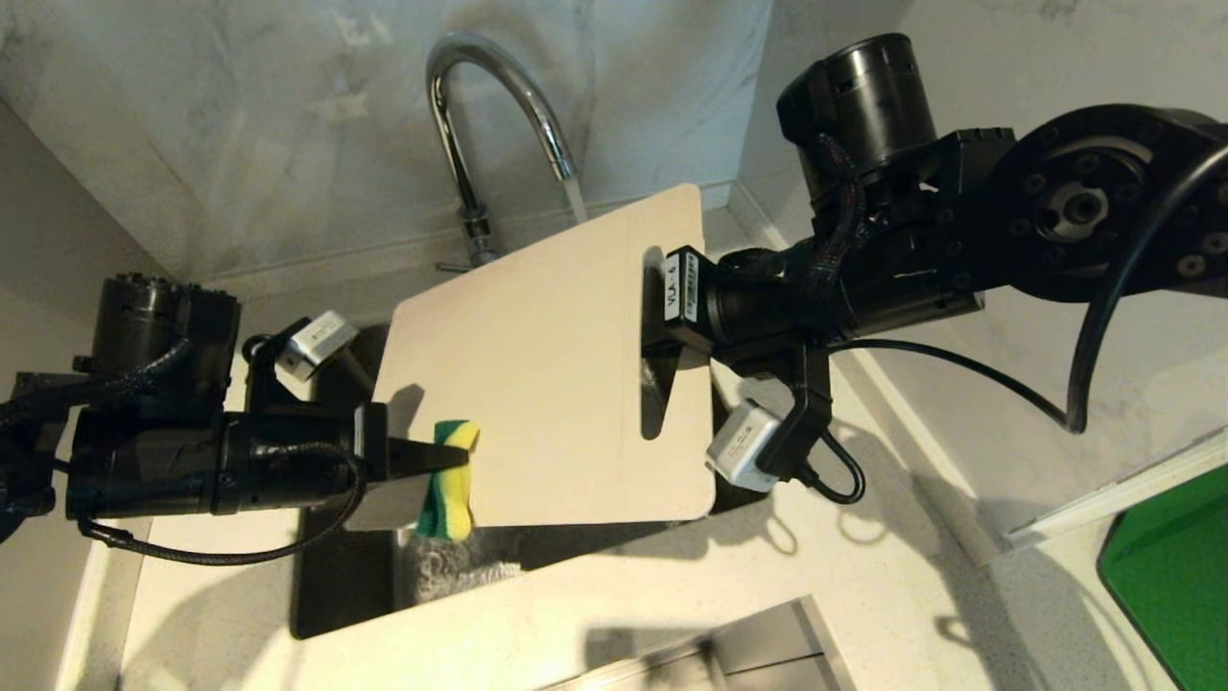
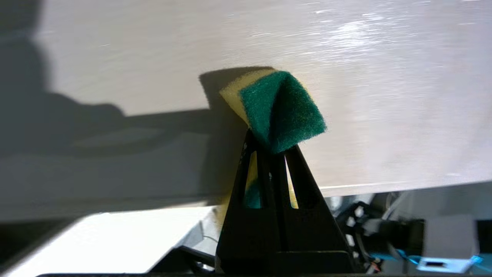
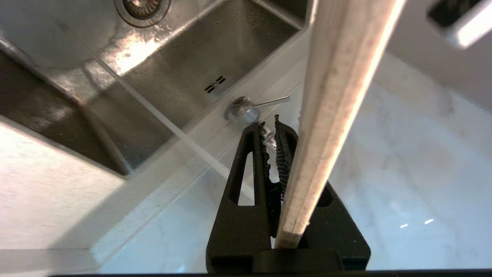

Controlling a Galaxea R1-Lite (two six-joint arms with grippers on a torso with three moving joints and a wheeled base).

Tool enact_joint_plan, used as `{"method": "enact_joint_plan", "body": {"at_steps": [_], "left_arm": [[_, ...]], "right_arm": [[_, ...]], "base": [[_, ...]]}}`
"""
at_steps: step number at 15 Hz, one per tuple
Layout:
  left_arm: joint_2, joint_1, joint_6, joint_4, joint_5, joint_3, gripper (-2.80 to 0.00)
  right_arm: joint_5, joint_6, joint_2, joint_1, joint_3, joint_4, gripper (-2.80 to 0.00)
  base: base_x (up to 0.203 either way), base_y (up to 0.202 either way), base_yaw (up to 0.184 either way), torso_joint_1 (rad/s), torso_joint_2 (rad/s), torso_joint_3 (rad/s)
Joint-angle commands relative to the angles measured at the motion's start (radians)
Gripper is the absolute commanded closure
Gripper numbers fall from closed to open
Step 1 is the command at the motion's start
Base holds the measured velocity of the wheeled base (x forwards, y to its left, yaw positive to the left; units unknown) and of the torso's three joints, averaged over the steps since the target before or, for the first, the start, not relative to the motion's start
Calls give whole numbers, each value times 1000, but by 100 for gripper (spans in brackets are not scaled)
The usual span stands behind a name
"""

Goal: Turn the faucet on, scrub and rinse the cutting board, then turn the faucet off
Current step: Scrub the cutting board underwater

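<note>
The sponge already hangs over the cutting board's near edge [image 1: 462, 525], so the robot's left gripper should go back the other way and scrub across toward the far edge [image 1: 561, 247] beside the faucet.
My right gripper [image 1: 664, 317] is shut on the handle-slot end of the cream-white cutting board [image 1: 547, 365] and holds it tilted over the sink. The board's edge [image 3: 338, 96] runs past the right gripper [image 3: 271, 126] in the right wrist view. My left gripper [image 1: 459, 459] is shut on a yellow and green sponge [image 1: 449, 485], which rests against the board's near left corner. In the left wrist view the sponge [image 2: 280, 111] sticks out of the left gripper [image 2: 271, 149], green side showing, against the board [image 2: 346, 69]. The chrome faucet [image 1: 460, 115] arches behind the board, and water runs from its spout.
The steel sink [image 3: 192, 69] lies below the board, its drain [image 3: 142, 5] near the middle of the sink floor. The faucet's base and lever [image 3: 246, 109] sit on the sink's back rim. A pale counter [image 1: 863, 595] surrounds the sink. A dark green mat [image 1: 1170, 566] lies at the right.
</note>
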Motion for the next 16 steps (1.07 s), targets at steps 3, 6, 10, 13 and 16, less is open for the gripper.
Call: {"method": "enact_joint_plan", "body": {"at_steps": [3, 6, 10, 13, 16], "left_arm": [[55, 191, 76, -107, -57, 146, 0], [96, 343, 130, -146, -138, 186, 0], [103, 402, 165, -150, -185, 166, 0], [89, 386, 151, -142, -189, 110, 0], [29, 310, 73, -56, -185, -24, 0]], "right_arm": [[3, -3, -9, 0, 8, -2, 0], [3, -3, -9, 0, 8, -2, 0], [3, -3, -10, 0, 17, -2, 0], [3, -3, -16, -1, 29, -2, 0], [5, -3, -15, 0, 39, -3, 0]], "base": [[0, 0, 0, 0, 0, 0], [0, 0, 0, 0, 0, 0], [0, 0, 0, 0, 0, 0], [0, 0, 0, 0, 0, 0], [0, 0, 0, 0, 0, 0]]}}
